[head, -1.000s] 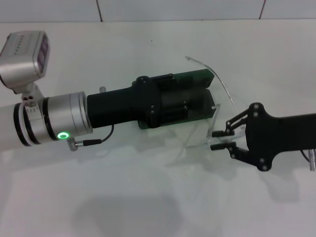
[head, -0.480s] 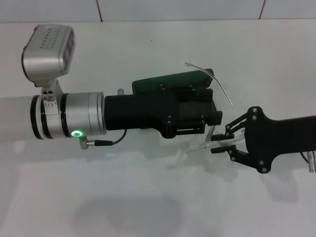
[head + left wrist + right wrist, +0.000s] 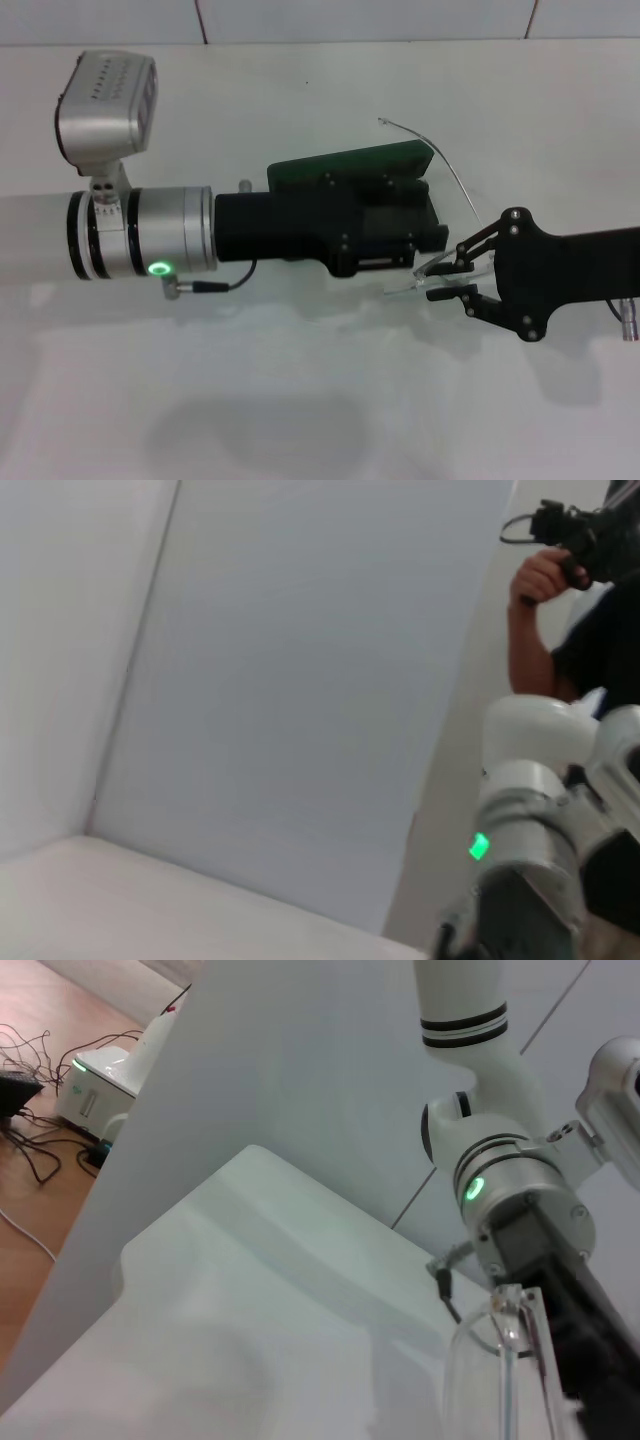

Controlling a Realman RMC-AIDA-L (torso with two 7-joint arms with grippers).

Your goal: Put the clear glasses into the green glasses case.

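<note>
The robot's left gripper covers the green glasses case (image 3: pixel 350 166), so it should move away before the right gripper swings the clear glasses (image 3: pixel 405 290) over and lowers them into the case.
The green glasses case (image 3: pixel 345 164) lies at the table's middle in the head view, mostly covered by my left gripper (image 3: pixel 420 235), which reaches over it from the left. The clear glasses (image 3: pixel 428 276) hang at the case's right end. One thin arm of theirs (image 3: pixel 452 170) arcs up past the case's far corner. My right gripper (image 3: pixel 446 280) comes in from the right and is shut on the glasses' front. In the right wrist view the glasses (image 3: pixel 505 1360) show close up, with the left arm (image 3: pixel 505 1195) behind them.
The white table (image 3: pixel 300 400) stretches around the case, with a tiled wall edge (image 3: pixel 360 20) at the back. The left wrist view shows white panels, a robot arm (image 3: pixel 530 820) with a green light and a person (image 3: pixel 560 590) in the background.
My left arm has slid to the right over the case and its wrist has turned. The glasses have kept nearly the same pose in the right gripper.
</note>
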